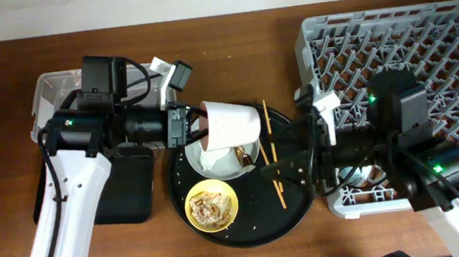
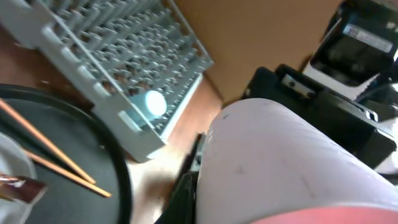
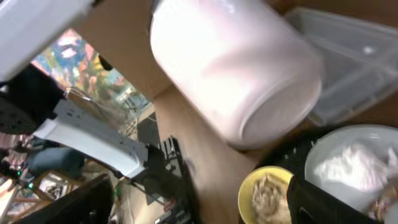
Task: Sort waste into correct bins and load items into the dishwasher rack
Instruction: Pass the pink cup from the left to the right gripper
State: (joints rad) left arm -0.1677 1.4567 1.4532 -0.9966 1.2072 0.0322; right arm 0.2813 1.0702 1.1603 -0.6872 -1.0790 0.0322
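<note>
My right gripper should put the pink cup (image 1: 232, 125) in the rack before my left gripper empties the yellow bowl (image 1: 212, 206), because the bowl has scraps in it and the cup is taking up my left gripper.
My left gripper (image 1: 198, 125) is shut on the pink cup (image 1: 232, 124) and holds it on its side above the pale grey plate (image 1: 194, 157). The cup fills the left wrist view (image 2: 280, 168) and shows in the right wrist view (image 3: 236, 68). On the plate lie the white tissue (image 1: 214, 158) and the gold foil wrapper (image 1: 243, 154). The yellow bowl (image 1: 212, 206) holds brownish, noodle-like scraps. The chopsticks (image 1: 271, 150) lie on the round black tray (image 1: 289, 216). My right gripper (image 1: 277, 171) is open and empty, high over that tray beside the chopsticks. The grey rack (image 1: 425, 51) stands at the right.
The clear tub (image 1: 52, 86) sits at the far left, partly under my left arm. The shallow black rectangular tray (image 1: 126, 189) lies in front of it. A pale blue round thing (image 2: 152, 102) sits in the rack's near corner. My right arm lies across the rack's front.
</note>
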